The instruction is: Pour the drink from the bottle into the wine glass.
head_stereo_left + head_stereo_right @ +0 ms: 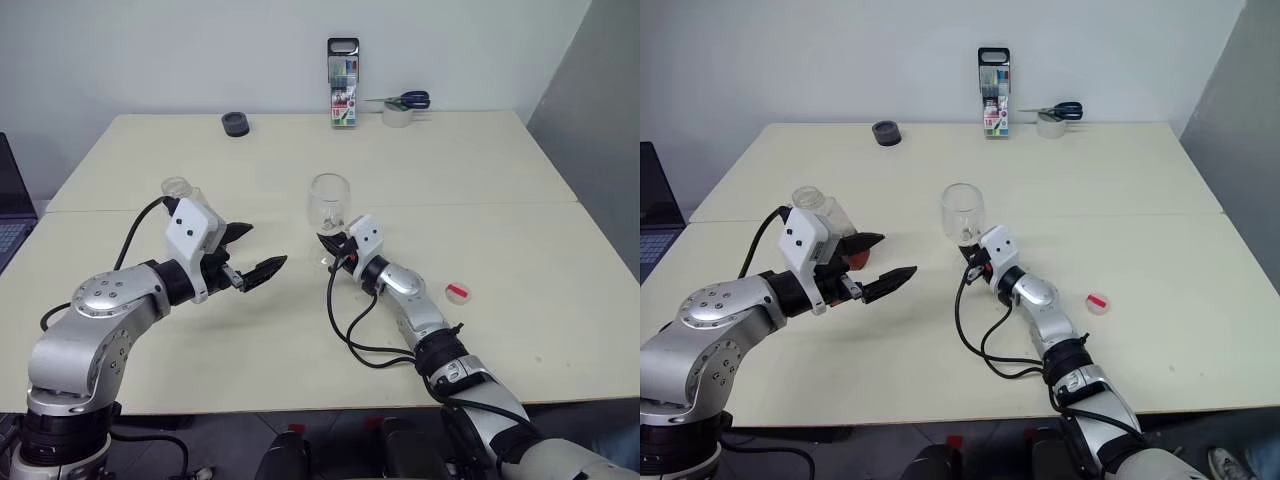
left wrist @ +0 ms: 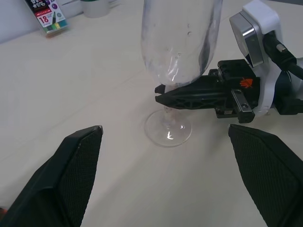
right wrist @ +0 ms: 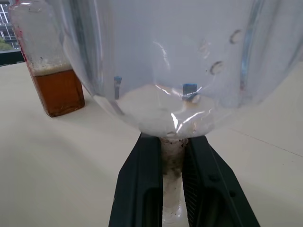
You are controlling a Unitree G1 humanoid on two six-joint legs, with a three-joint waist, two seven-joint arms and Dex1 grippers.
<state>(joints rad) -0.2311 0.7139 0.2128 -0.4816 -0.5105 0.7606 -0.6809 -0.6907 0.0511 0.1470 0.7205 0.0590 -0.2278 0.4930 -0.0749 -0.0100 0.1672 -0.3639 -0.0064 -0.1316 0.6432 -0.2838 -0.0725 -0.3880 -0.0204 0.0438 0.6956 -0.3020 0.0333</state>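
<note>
The drink will fall inside in a thin stream when I pour, because the bottle's opening (image 1: 176, 186) is narrower than the wine glass's rim (image 1: 329, 183).
The wine glass (image 1: 330, 198) stands upright and empty near the table's middle. My right gripper (image 1: 329, 244) is shut on its stem (image 3: 172, 158), just under the bowl. The bottle (image 1: 178, 190) stands uncapped to the left, partly hidden behind my left hand. The right wrist view shows the amber drink (image 3: 57, 91) filling its lower part. My left gripper (image 1: 264, 247) hangs open above the table between bottle and glass, pointing at the glass, with nothing between its fingers (image 2: 71, 175).
A small white-pink cap (image 1: 458, 292) lies on the table right of my right arm. At the far edge stand a marker-pen case (image 1: 343, 82), a tape roll (image 1: 397, 117) with scissors (image 1: 410, 100) and a black round object (image 1: 236, 123). A laptop (image 1: 10, 205) sits at the left.
</note>
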